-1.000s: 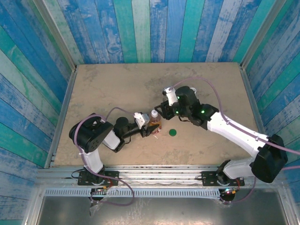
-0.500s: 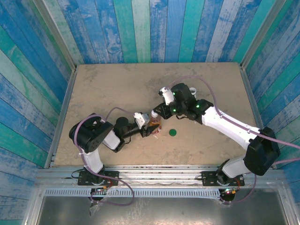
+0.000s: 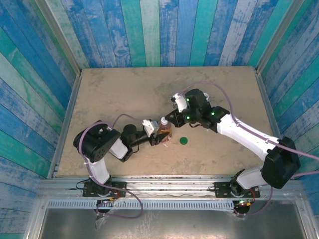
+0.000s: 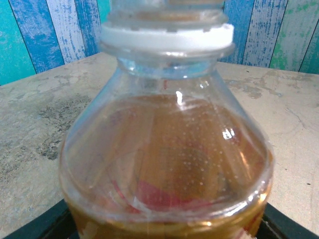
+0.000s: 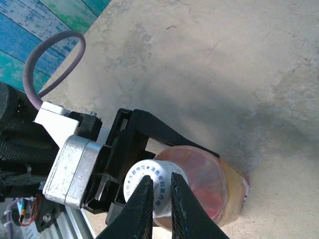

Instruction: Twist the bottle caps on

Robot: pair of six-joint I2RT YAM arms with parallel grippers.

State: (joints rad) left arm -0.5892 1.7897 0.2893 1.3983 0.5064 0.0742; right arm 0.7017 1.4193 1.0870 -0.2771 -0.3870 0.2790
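Observation:
My right gripper needs to open its fingers wide, because they are nearly shut and off-centre from the white cap (image 3: 164, 120). It should put them around the cap's sides (image 5: 160, 191) before it turns the cap.
My left gripper (image 3: 158, 133) is shut on the clear bottle (image 3: 165, 131) of amber liquid with a red label, holding it upright on the table. In the left wrist view the bottle (image 4: 167, 149) is pressed right up against the camera. The white cap (image 5: 132, 183) sits on the bottle's neck. My right gripper (image 5: 158, 180) hangs right over the cap's top, its fingers drawn to a narrow slit with nothing between them. The dark green cap (image 3: 183, 141) lies flat on the table just right of the bottle. The tall white bottle is mostly hidden by the right arm, only its top showing behind it.
The tan tabletop (image 3: 124, 94) is walled by blue and green planks. A purple cable (image 5: 60, 59) loops off the left arm's wrist. Bare table stretches behind and to the right of the bottle (image 5: 199, 194).
The right gripper has shifted a little over the bottle's cap, first toward the back left and then slightly back. The left arm and the bottle have stayed put.

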